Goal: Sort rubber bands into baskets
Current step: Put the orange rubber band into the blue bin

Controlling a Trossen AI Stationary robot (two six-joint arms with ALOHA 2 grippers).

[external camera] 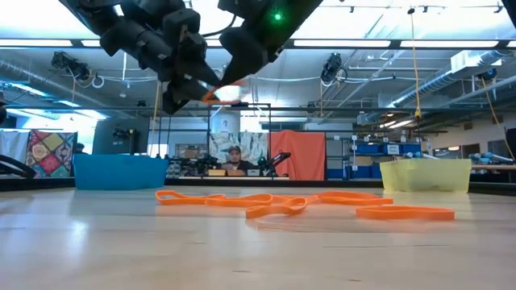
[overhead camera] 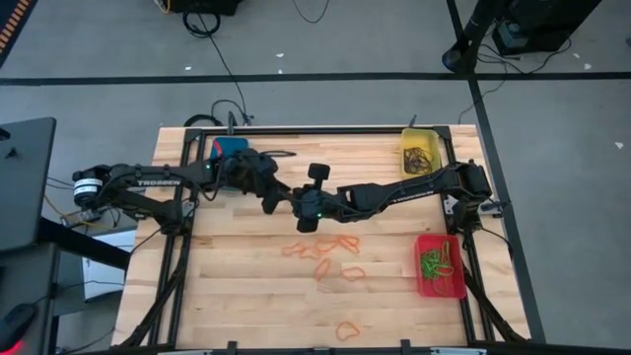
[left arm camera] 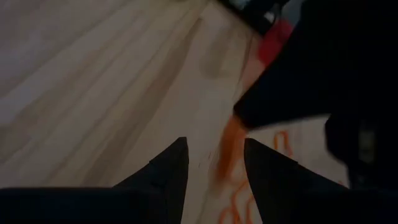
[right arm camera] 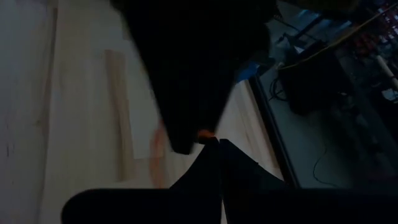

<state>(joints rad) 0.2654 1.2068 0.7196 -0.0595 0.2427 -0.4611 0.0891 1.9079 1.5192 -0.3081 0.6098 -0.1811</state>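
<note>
My left gripper should take the rubber band's hanging end and deliver it, because my right gripper is holding the orange rubber band across from the blue basket on my left gripper's side.
Above the table's middle my right gripper is shut on one orange rubber band. My left gripper faces it, open. In the left wrist view the band hangs just past the gap between the left fingers. Several more orange rubber bands lie flat on the wood below. The blue basket stands at the far left. The yellow basket, with dark bands in it, is at the far right. The red basket, with green bands in it, is at the near right. My right gripper pinches the orange band's upper end between its two fingertips, slanting down from the table's right. The band hangs below them, clear of the table. My left gripper's fingers stand close by the band; whether they touch it I cannot tell.
A black frame edges the wooden table. Cables lie near the blue basket at the far edge. One orange band lies apart near the front edge. In the low view a person sits in the room beyond the table.
</note>
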